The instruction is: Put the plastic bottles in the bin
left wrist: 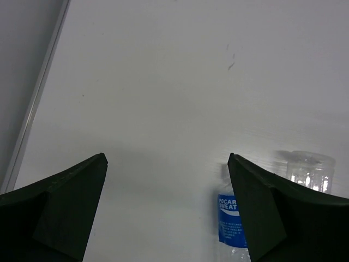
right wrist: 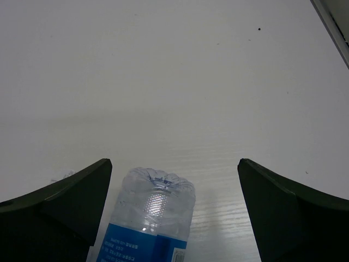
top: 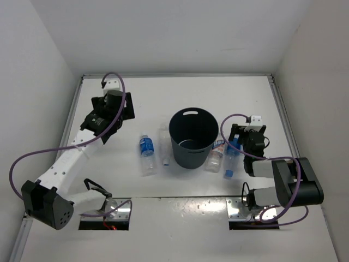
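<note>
The blue-label bottle is separated from the clear bottle by a gap (top: 156,146), so the robot's open left gripper should keep going to the label (top: 146,145) until its fingers close there.
The dark grey bin (top: 193,137) stands upright mid-table. Two bottles lie to its left: one with a blue label (top: 146,154) and a clear one (top: 164,144) beside the bin. Two more lie to its right: a white-and-blue labelled one (top: 216,153) and a blue-capped one (top: 231,157). My left gripper (top: 121,106) is open and empty, up and left of the blue-label bottle (left wrist: 232,221), which shows by its right finger. My right gripper (top: 241,136) is open (right wrist: 174,162), and the base of the blue-capped bottle (right wrist: 152,213) lies between its jaws, nearer the left finger.
A raised rail (left wrist: 38,98) runs along the table's left edge, and another runs along the right edge (right wrist: 332,22). White walls enclose the table on three sides. The base of the clear bottle (left wrist: 310,169) shows at the right of the left wrist view.
</note>
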